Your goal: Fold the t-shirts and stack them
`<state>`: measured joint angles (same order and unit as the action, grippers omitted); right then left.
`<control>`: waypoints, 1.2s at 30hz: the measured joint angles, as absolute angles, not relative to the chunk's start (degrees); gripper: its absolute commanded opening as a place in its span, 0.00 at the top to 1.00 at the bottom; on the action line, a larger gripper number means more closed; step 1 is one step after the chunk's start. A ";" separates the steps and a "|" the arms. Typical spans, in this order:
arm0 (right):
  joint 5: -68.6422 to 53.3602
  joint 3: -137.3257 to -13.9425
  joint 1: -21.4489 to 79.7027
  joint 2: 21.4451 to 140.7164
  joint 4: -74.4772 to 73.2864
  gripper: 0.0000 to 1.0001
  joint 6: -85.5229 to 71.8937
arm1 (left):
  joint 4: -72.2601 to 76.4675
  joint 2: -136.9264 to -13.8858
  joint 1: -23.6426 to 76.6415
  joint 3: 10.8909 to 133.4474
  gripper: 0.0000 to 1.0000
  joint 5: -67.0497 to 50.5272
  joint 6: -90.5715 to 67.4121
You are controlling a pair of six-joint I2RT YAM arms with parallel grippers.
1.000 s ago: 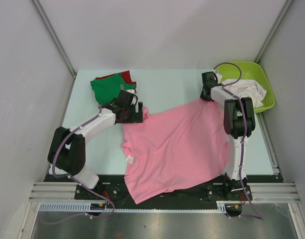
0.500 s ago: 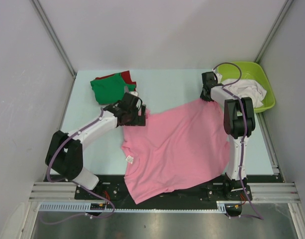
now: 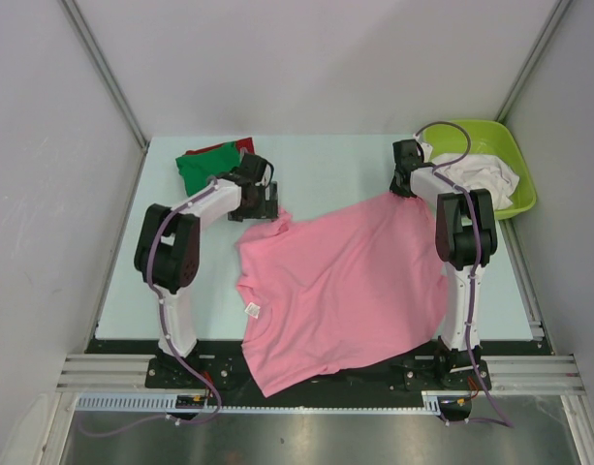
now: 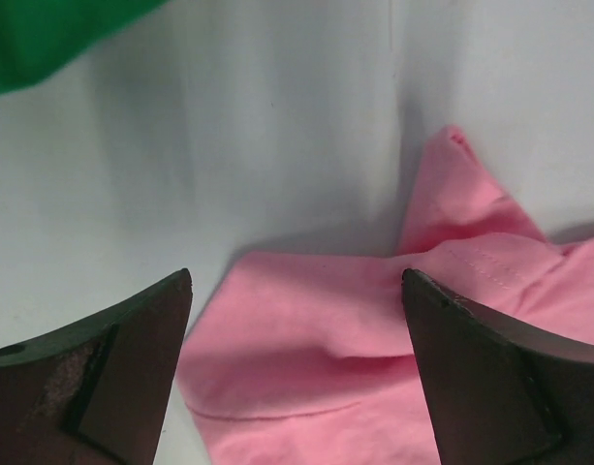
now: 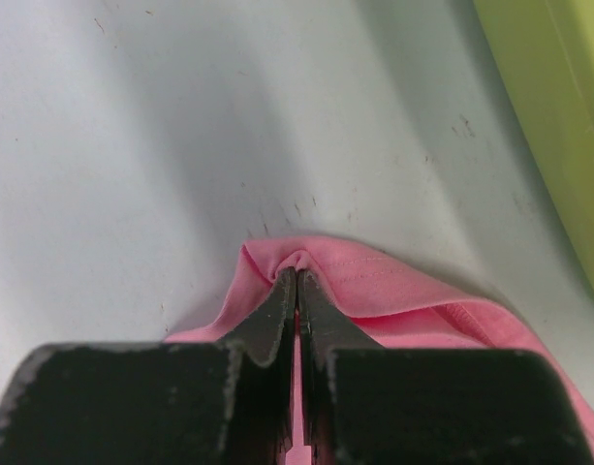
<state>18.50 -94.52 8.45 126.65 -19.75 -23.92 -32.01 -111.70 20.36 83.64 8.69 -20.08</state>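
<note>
The pink shirt's sleeve point(image 3: 262, 232) is bunched up under the robot's left gripper, so the left gripper should move back and the right gripper should leave its corner and go to the sleeve's fold point(image 3: 283, 220).
A large pink t-shirt point(image 3: 340, 286) lies spread on the table, its small neck label point(image 3: 251, 310) on the left. My right gripper point(image 3: 404, 190) is shut on the shirt's far right corner, with pink cloth point(image 5: 393, 291) pinched between the fingertips point(image 5: 283, 291). My left gripper point(image 3: 263, 202) hangs open just beyond the shirt's far left sleeve point(image 4: 326, 339), both fingers apart and holding nothing. At the far left, a folded green t-shirt point(image 3: 204, 172) rests on a red one point(image 3: 240, 147). Its green edge point(image 4: 45, 34) shows in the left wrist view.
A lime-green tub point(image 3: 517, 170) at the far right corner holds white shirts point(image 3: 485, 174); its wall point(image 5: 558, 107) stands close to my right gripper. The pink shirt's near side and sleeve hang over the table's near edge. Grey walls close in the table on three sides.
My left arm has folded back and its open gripper has moved off the pink sleeve toward the far side, near the green shirt. The right arm and the pink shirt stayed still.
</note>
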 measured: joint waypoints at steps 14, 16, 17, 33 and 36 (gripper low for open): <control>17.69 -94.52 8.19 126.65 -19.75 1.00 -23.94 | -30.50 -115.57 20.38 81.14 0.06 6.87 -19.44; 17.69 -94.52 8.19 126.65 -19.75 1.00 -23.94 | -30.59 -115.50 20.34 81.19 0.06 6.90 -19.44; 17.69 -94.52 8.19 126.65 -19.75 1.00 -23.94 | -30.65 -115.50 20.23 81.32 0.06 6.90 -19.44; 17.61 -94.52 8.19 126.65 -19.70 1.00 -23.94 | -32.80 -117.73 17.56 89.14 0.07 6.87 -19.51; 17.61 -94.52 8.19 126.65 -19.70 1.00 -23.94 | -32.77 -118.43 17.56 88.20 0.07 6.79 -19.49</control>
